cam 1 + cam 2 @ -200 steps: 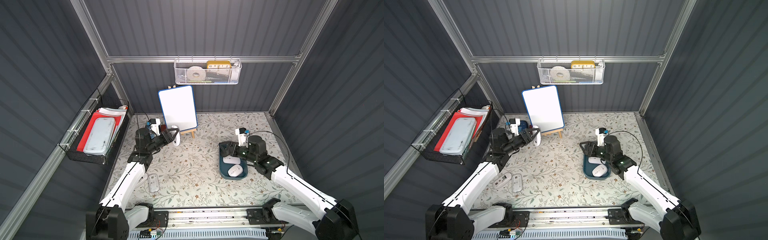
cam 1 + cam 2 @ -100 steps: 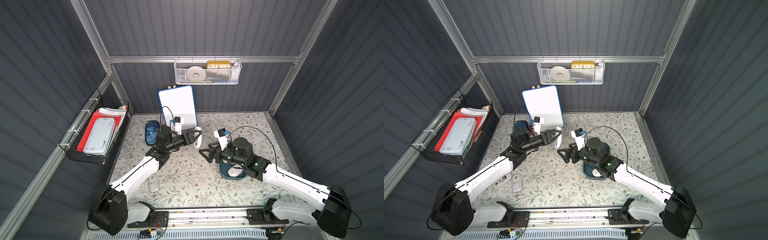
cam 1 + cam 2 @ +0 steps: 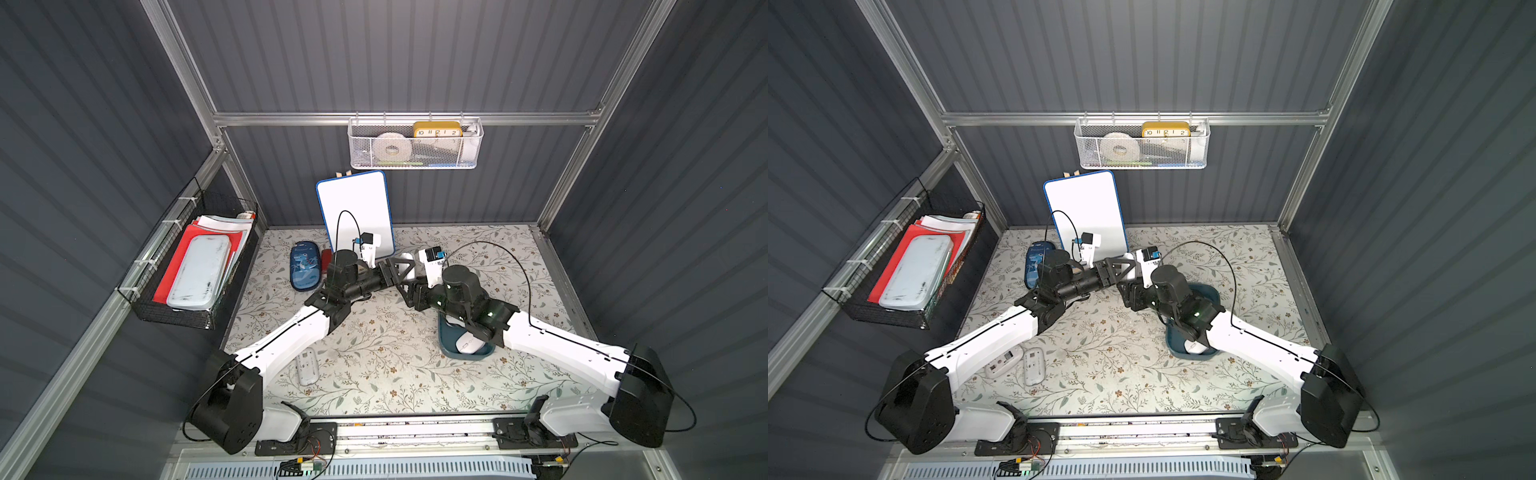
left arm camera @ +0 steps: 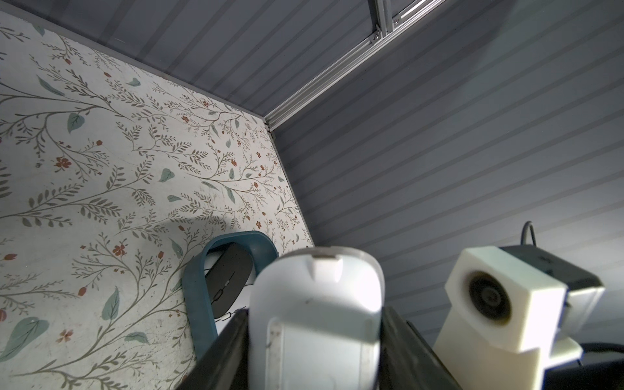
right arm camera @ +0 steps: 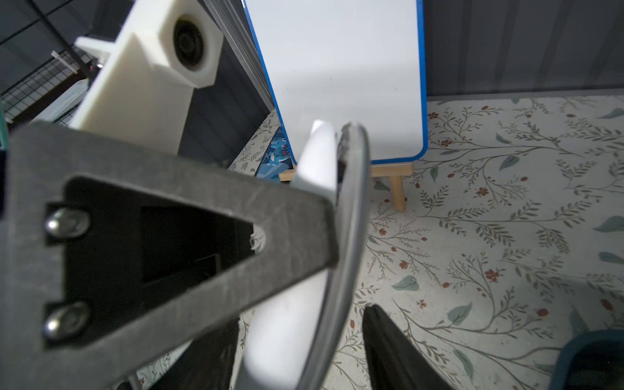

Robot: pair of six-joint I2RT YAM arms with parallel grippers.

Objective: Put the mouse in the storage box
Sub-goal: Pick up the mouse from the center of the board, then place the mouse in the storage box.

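Note:
The mouse is in my left gripper, far from the storage box, so my right gripper should take hold of the mouse's loose end before my left gripper lets go.
A white mouse hangs in the air over the middle of the table, with my left gripper shut on its sides. In the left wrist view the mouse fills the space between the left gripper's fingers. My right gripper straddles the free end of the same mouse. A thin strip of table shows on each side, so it is open. The storage box is a dark teal tub under the right arm. It holds a white mouse and a black mouse.
A whiteboard on a small easel stands at the back, with a blue pencil case to its left. A white remote lies front left. A white mesh basket hangs on the back wall. A black wire basket hangs on the left wall.
The left arm carried the mouse from the back left to the middle. The right arm left the storage box, met it, and narrowed its wide jaws around the mouse.

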